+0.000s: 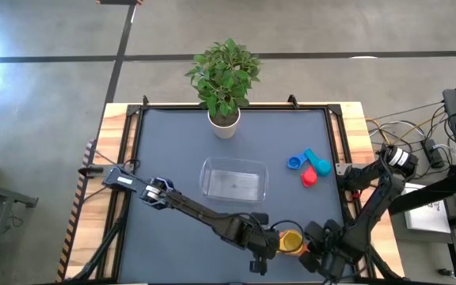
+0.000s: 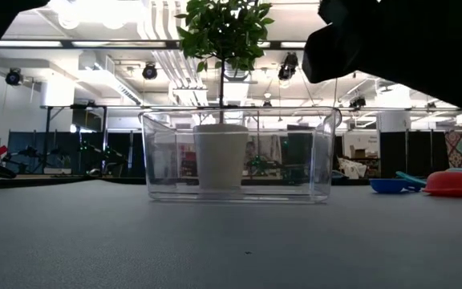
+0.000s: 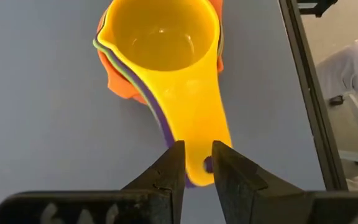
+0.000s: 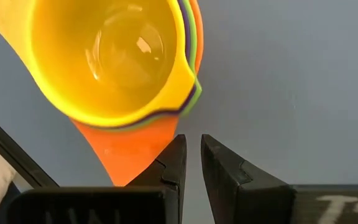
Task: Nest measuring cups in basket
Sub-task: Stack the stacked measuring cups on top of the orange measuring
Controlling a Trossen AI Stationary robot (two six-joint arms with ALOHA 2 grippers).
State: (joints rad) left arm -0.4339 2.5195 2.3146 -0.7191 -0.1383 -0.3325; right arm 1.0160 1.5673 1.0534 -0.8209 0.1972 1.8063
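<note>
My right gripper should turn the orange handle (image 4: 128, 150) around toward the yellow handle (image 3: 199, 118) while my left gripper moves back, because the orange handle points away from the yellow handle.
A nested stack of cups (image 1: 291, 241), yellow on top with green, purple and orange below, sits near the table's near edge. My left gripper (image 3: 198, 163) hangs over the free end of the yellow handle, its fingers a narrow gap apart. My right gripper (image 4: 193, 163) is slightly open on the stack's other side, beside the orange handle (image 4: 126, 155). The blue cup (image 1: 294, 163), teal cup (image 1: 317, 161) and red cup (image 1: 309, 179) lie on the table right of the clear basket (image 1: 233, 180), which holds nothing. My left gripper points down at the yellow handle's free end (image 3: 197, 146). The handle is wider than the gap between the fingertips and runs under them; I cannot tell whether they touch it. My right gripper's finger (image 4: 169, 165) stands against the edge of the orange handle's end; I cannot tell whether it touches.
A white plant pot (image 1: 224, 124) with a leafy plant stands at the far edge behind the basket. The table's raised near rim (image 3: 306, 93) runs close to the stack. Bare tabletop lies between the stack and the basket.
</note>
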